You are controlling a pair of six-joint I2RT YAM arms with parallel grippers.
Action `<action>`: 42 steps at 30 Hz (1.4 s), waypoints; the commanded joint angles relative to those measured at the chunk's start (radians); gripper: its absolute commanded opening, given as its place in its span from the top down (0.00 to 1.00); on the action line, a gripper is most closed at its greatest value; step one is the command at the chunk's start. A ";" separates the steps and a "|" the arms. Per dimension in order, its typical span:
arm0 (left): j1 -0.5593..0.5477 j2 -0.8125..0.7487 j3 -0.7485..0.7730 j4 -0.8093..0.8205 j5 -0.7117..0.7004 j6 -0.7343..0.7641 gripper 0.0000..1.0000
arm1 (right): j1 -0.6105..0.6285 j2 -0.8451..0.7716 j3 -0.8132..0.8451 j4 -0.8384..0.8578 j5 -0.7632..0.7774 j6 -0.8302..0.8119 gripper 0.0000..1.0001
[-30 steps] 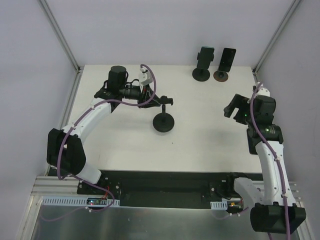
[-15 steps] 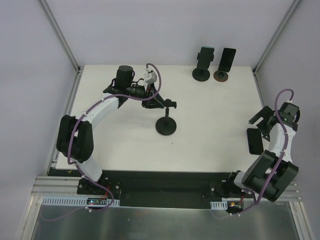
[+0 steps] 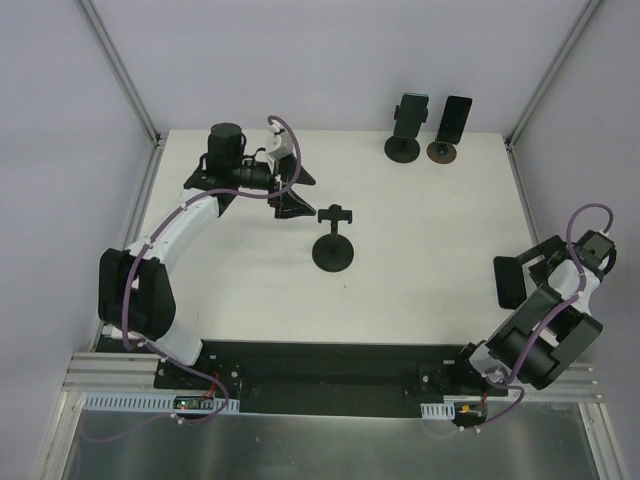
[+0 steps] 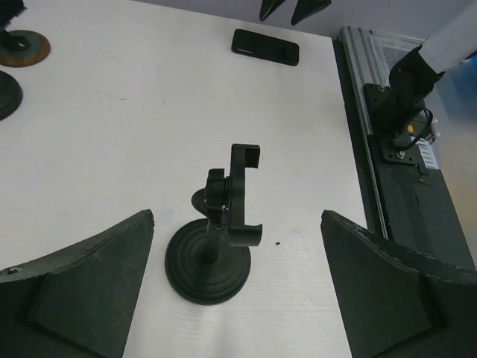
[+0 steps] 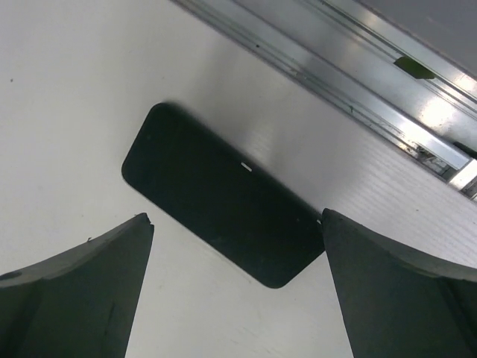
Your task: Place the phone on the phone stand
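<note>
Next, I turn my right gripper in line with the phone point(image 5: 223, 195), which lies slanted across my open fingers, and close on its long sides point(image 5: 287, 195) before I lift.
The phone stand point(image 4: 216, 257), black with a round base and an empty clamp point(image 3: 335, 214) on top, is upright mid-table. My left gripper point(image 4: 237, 216) is open just left of it point(image 3: 297, 195), touching nothing. The phone point(image 5: 223, 216), a black slab, lies flat near the table's right edge point(image 3: 507, 284). My right gripper point(image 5: 235, 218) hovers over the phone, open, one finger on each side of it. The phone point(image 4: 264, 46) also shows far off in the left wrist view.
Two other stands are at the back edge: a black one point(image 3: 403, 125) with a clamp and one on a brown base point(image 3: 450, 128) bearing a dark phone. An aluminium rail point(image 5: 358, 82) runs along the table's right edge beside the phone.
My left gripper opened, let go of the stand's clamp and drew back to the left. The right arm swung toward the near right, and its gripper now hangs over the phone.
</note>
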 commanded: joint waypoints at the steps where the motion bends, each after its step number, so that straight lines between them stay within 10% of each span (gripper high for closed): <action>1: 0.019 -0.133 -0.036 0.040 0.026 0.013 0.03 | -0.043 0.070 0.007 0.067 -0.018 0.019 0.03; 16: 0.063 -0.219 -0.095 0.078 -0.039 0.007 0.03 | 0.027 0.164 0.002 0.079 -0.082 0.006 0.02; 42: 0.085 -0.218 -0.117 0.107 -0.025 -0.005 0.04 | 0.332 0.365 0.282 -0.301 0.235 -0.126 0.02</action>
